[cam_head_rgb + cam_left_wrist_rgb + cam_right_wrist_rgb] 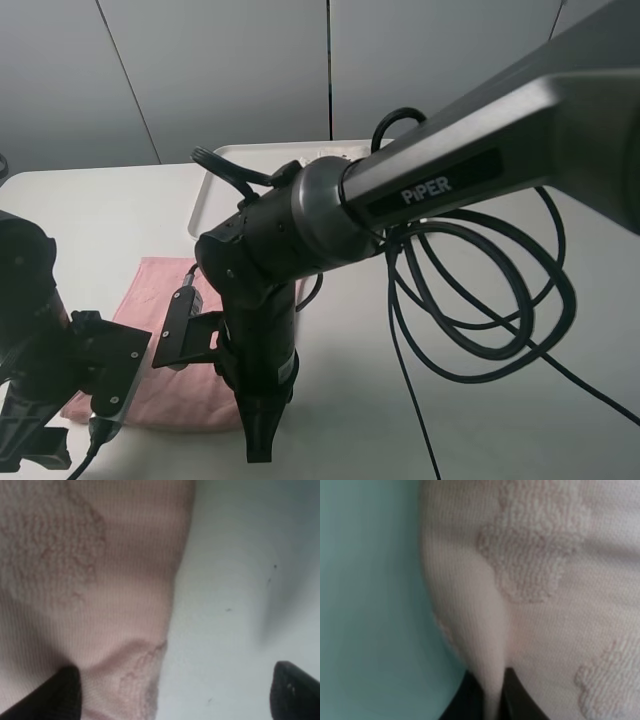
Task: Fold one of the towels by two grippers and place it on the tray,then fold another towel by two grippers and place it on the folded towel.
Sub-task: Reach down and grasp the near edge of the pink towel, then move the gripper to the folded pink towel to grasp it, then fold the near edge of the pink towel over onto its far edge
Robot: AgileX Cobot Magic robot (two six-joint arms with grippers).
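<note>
I can see that the pink towel's corner (136, 676) wrinkles limply, so I expect its near edge (172, 426) to sag between my grippers and the far half to stay down when I lift.
A pink towel (155, 290) lies flat on the white table at the front left, partly hidden by both arms. My right gripper (258, 445) reaches across to its near right corner. In the right wrist view it (492, 697) is shut, pinching a raised fold of the towel (545, 580). My left gripper (85, 418) is at the towel's near left corner. In the left wrist view it (175, 695) is open, one finger (62, 692) over the towel (85, 580) and the other over bare table. The white tray (207, 195) stands behind. Part of a second towel, pale and folded, shows on the tray.
Black cable loops (480, 300) hang from the right arm over the table's right half. The right arm's thick body (270, 260) blocks the middle of the towel and part of the tray. A grey wall stands behind the table.
</note>
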